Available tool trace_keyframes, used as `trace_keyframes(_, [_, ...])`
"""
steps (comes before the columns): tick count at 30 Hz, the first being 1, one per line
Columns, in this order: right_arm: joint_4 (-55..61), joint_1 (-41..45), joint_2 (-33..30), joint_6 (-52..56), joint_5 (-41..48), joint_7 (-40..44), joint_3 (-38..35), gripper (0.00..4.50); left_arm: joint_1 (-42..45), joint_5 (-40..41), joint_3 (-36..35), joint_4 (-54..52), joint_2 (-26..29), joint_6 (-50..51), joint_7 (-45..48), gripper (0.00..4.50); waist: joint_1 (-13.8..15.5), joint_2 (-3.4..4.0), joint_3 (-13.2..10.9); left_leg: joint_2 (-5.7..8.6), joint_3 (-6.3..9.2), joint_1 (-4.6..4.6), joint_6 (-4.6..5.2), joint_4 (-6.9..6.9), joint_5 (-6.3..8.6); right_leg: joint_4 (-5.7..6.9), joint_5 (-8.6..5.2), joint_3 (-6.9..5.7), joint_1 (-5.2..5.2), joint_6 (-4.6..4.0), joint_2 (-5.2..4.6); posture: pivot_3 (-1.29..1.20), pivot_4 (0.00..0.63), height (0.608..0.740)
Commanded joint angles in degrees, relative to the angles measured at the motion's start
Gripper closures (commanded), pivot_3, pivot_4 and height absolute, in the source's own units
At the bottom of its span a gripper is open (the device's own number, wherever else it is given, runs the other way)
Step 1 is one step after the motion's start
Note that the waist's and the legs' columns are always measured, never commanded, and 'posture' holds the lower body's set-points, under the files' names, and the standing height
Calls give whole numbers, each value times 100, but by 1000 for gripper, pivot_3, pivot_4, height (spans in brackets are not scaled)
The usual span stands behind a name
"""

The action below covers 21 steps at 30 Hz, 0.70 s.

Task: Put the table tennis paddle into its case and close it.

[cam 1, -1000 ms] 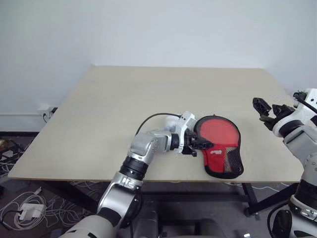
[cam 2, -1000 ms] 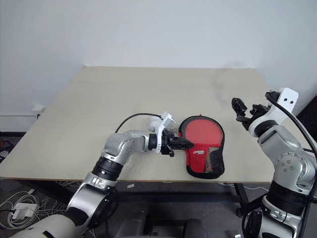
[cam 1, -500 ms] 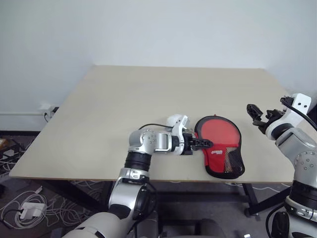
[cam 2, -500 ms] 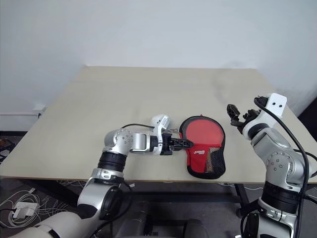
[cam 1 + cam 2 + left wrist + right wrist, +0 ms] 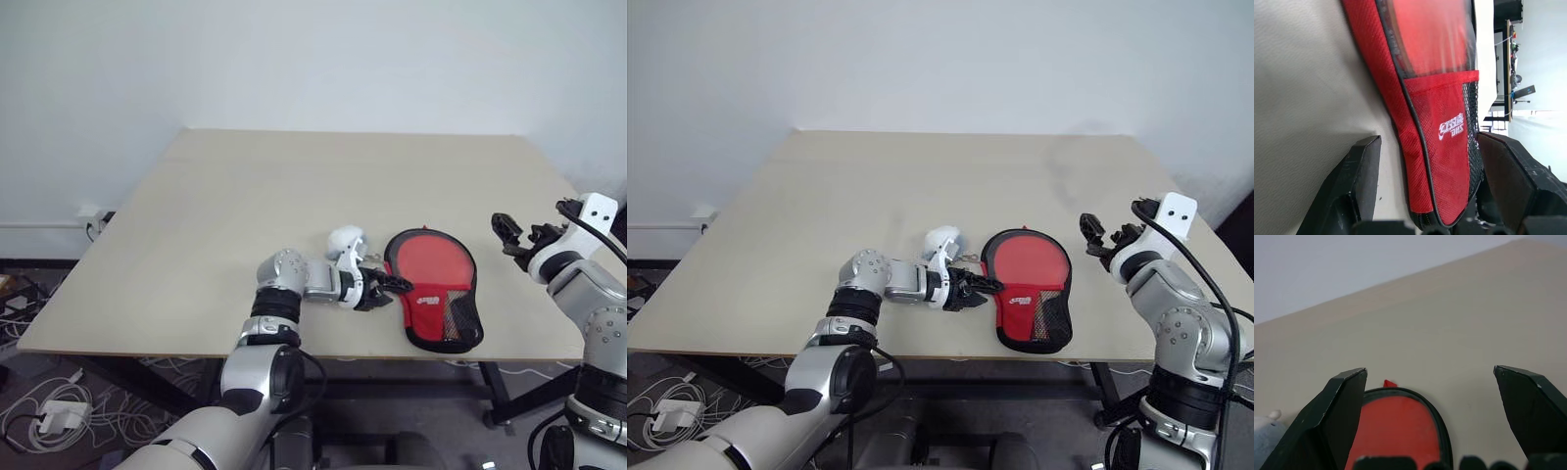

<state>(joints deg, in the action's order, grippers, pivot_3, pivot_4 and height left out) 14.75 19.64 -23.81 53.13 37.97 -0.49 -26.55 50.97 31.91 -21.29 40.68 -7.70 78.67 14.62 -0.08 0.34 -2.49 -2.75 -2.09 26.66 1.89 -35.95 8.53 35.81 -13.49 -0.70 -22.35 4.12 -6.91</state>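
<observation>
My left gripper should pinch the case's side and pull the case over the table's front edge, because the case lies flat with its narrow end short of that edge.
The case lies flat near the front edge of the tan table. It has red fabric with black edging, with a white logo and a black mesh pocket facing up. My left gripper lies low on the table at the case's left edge and is open, its fingers standing to either side of the case's narrow end. My right gripper hovers open above the table to the right of the case, and the case's round end shows between its fingers. The paddle's red face shows through the case's clear window.
The case sits close to the table's front edge. Cables and a white adapter lie on the floor at the left, below a wall outlet. A white wall stands behind the table.
My left forearm has sunk onto the table and the wrist has rolled. Its fingers have spread wider at the case's left edge. The right gripper has sunk a little.
</observation>
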Motion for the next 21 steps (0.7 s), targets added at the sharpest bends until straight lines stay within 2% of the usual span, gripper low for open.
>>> trace_keyframes(1, [271,96,-33,-101,-9,-43,-110,0,267,109,-144,145,-249,-130,-179,1245,1,0,0,0,0,-1,0,0,0,0,0,0,0,0,0,0,0,715])
trace_keyframes(8, [197,156,-81,-119,-37,-40,-114,0,552,365,-199,521,-653,-179,-200,1245,20,0,0,2,-1,0,0,-1,0,-1,0,0,1,0,-2,0,0,715])
trace_keyframes(21, [232,116,7,-218,-171,-36,-43,0,711,423,389,1034,-1059,-630,240,1245,25,0,0,3,-2,1,-1,-1,0,-3,0,0,1,-1,-3,0,0,715])
